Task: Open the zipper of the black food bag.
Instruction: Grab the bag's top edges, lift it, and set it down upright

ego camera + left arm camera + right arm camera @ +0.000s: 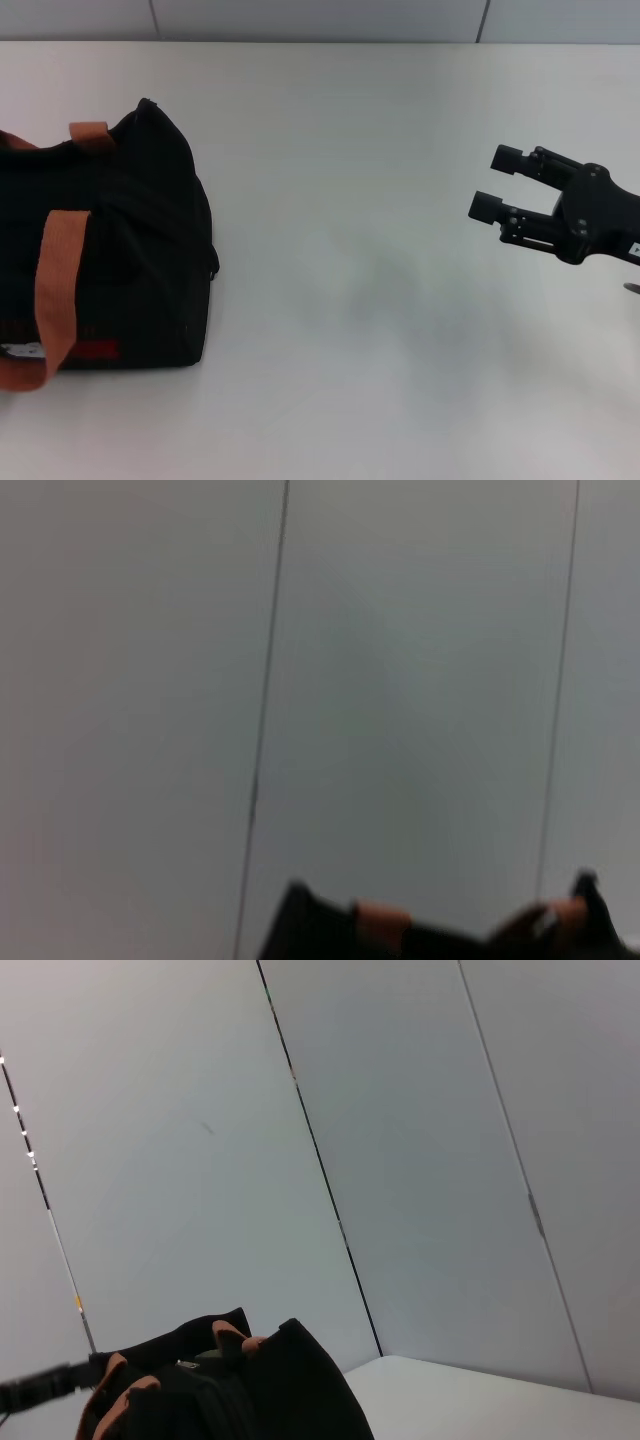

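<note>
The black food bag (125,250) is at the edge of the table, a long way from my right gripper. My left gripper should come down next to the bag and push it toward the middle (325,260).
The black food bag (120,250) sits at the left edge of the white table (380,300), its orange-brown strap handles (58,290) draped over the near side and a red label (98,350) low on its front. The right wrist view shows the bag (260,1390) and handles from the side; the left wrist view catches only the bag's top edge (320,930). The zipper does not show clearly in any view. My right gripper (492,183) hovers open at the right side of the table, far from the bag, fingers pointing toward it. My left gripper is out of the head view but shows at the left edge of the right wrist view, by the bag.
A grey panelled wall (320,20) runs behind the table's far edge. Bare white tabletop lies between the bag and my right gripper.
</note>
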Tool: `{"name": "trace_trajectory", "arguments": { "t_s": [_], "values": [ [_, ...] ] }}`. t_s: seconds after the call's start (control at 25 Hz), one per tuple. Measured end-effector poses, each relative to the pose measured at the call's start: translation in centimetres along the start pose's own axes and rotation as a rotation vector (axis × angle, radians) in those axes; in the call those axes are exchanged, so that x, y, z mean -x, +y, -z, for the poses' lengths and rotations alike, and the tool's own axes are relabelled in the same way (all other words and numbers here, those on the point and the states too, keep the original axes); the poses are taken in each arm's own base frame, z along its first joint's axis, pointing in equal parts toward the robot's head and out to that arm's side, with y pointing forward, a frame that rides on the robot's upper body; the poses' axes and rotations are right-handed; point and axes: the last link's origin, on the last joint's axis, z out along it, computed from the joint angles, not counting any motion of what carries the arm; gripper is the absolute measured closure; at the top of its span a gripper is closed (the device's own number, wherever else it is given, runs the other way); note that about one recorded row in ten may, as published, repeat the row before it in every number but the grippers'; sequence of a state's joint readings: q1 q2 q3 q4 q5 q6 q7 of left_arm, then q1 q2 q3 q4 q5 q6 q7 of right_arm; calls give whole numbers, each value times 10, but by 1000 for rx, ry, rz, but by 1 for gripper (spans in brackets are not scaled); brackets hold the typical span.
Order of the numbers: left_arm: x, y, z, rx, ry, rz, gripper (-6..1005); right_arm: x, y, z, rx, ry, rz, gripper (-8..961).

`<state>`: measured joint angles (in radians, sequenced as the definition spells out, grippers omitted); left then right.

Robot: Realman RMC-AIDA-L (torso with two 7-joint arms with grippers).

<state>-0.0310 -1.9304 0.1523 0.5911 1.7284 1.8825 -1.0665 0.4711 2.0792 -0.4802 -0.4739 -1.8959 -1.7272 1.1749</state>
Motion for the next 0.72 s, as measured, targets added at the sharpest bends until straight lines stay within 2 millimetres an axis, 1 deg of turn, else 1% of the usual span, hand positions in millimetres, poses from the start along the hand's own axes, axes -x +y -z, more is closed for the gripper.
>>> {"name": "trace_trajectory", "arguments": {
  "t_s": [0.08,0.12,0.2,0.4,0.52,0.72],
  "values": [
    [2,0,0,4,-14,2,215,1,0,-1,2,0,1,131],
    [10,-1,-1,12,-85,12,215,1,0,-2,4,-1,2,131],
    [13,-2,-1,6,-109,14,215,2,-1,-6,11,-3,2,131],
    [19,-5,1,-10,-159,18,214,2,-2,-6,8,-2,2,132],
    [19,-6,3,-14,-163,16,214,2,-2,-6,4,0,2,132],
    [12,-4,6,7,-127,21,214,4,-3,-8,7,-1,6,132]
  ]
}}
